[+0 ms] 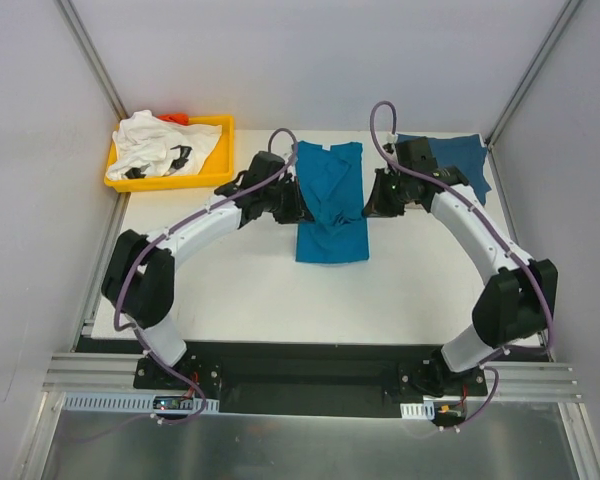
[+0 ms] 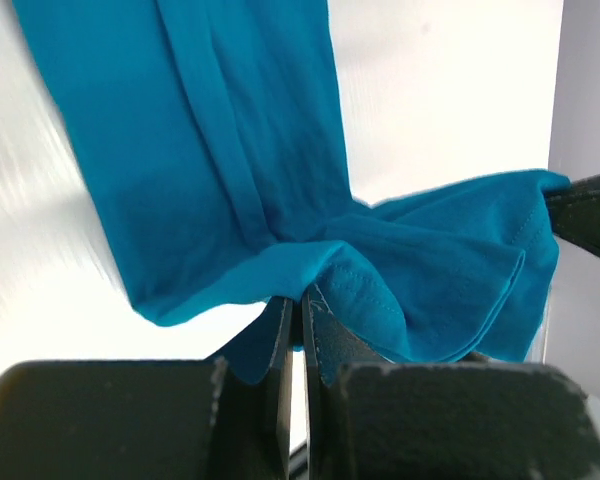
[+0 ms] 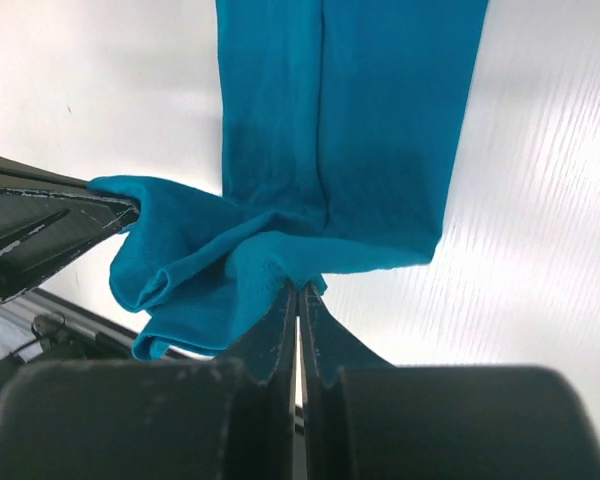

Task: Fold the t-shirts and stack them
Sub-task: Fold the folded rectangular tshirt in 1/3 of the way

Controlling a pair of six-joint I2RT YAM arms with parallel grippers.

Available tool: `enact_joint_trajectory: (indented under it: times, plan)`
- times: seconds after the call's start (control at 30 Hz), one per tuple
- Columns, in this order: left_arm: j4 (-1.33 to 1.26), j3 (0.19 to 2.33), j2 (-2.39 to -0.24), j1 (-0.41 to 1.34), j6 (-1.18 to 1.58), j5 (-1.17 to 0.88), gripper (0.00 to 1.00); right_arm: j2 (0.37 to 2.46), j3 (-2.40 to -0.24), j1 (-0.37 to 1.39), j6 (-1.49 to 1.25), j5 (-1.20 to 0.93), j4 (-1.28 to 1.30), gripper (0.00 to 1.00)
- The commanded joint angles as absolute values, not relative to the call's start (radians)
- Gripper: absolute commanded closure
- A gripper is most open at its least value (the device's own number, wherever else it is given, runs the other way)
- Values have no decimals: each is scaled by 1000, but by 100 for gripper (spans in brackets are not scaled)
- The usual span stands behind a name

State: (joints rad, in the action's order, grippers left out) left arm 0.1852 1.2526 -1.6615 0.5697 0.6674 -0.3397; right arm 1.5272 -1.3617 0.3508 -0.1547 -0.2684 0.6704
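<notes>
The gripped end of the teal-blue t-shirt point(image 1: 337, 217) reaches squarely across the strip. My left gripper keeps going toward the strip's far half point(image 1: 332, 180) and lets go there.
The teal-blue t-shirt point(image 1: 330, 205) lies as a long folded strip in the middle of the white table. My left gripper point(image 1: 298, 202) is shut on its left edge and my right gripper point(image 1: 372, 205) on its right edge, both about mid-length. In the left wrist view the gripper point(image 2: 300, 300) pinches a bunched hem of the teal shirt point(image 2: 210, 150). In the right wrist view the gripper point(image 3: 298, 290) pinches the opposite fold of the shirt point(image 3: 370, 130). Cloth sags between the two grips. A darker blue t-shirt point(image 1: 462, 160) lies at the back right. The white t-shirt with black marks point(image 1: 158, 145) is crumpled in the tray.
The yellow tray point(image 1: 220, 165) stands at the back left corner, with something orange-red point(image 1: 177, 118) at its far rim. Grey walls close in the table on three sides. Bare tabletop point(image 1: 280, 300) stretches in front of the teal shirt.
</notes>
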Motion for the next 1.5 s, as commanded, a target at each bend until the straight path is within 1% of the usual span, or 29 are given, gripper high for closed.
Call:
enact_joint_trajectory:
  times: [0.0,0.1,0.23,0.37,0.5,0.83,0.9,0.97,1.0,1.07,1.1,1.13,1.17,1.2,1.27,1.33,1.4,1.47]
  plan:
    - [202,1402,-1747,520,600,-368,100,1633,-1489,319,-118,-281,706,99]
    - [213,1480,-1824,486,583,-414,100,1689,-1554,304,-121,-267,701,99]
    - [239,1560,-1916,456,552,-411,100,1805,-1632,288,-123,-233,693,99]
    - [253,1634,-1989,437,542,-434,100,1908,-1718,270,-126,-247,687,99]
    - [264,1715,-2055,431,540,-422,100,1983,-1775,258,-146,-232,689,99]
    - [279,1743,-2152,407,551,-414,100,2132,-1881,242,-152,-256,695,99]
    - [284,1746,-2167,399,560,-416,99,2154,-1890,242,-153,-252,693,99]
    - [287,1747,-2186,394,564,-428,96,2181,-1902,239,-161,-258,686,99]
    - [288,1750,-2189,391,565,-428,94,2189,-1908,239,-163,-261,684,96]
    - [291,1755,-2198,390,565,-423,86,2212,-1925,239,-169,-279,684,89]
    - [293,1759,-2198,388,565,-422,84,2218,-1943,236,-169,-294,693,82]
    - [298,1766,-2204,387,565,-420,80,2224,-1956,239,-166,-299,702,78]
    - [304,1772,-2204,385,571,-425,75,2230,-1968,238,-161,-304,710,74]
    - [313,1778,-2201,382,574,-431,67,2229,-1988,238,-157,-308,731,68]
    - [316,1778,-2178,379,575,-439,1,2200,-1991,239,-144,-311,755,66]
    - [318,1763,-2132,379,568,-439,1,2165,-1948,242,-134,-315,767,55]
    - [318,1726,-2070,379,568,-431,1,2083,-1904,250,-120,-281,770,4]
    - [318,1674,-2022,380,571,-426,1,2022,-1817,258,-112,-259,765,3]
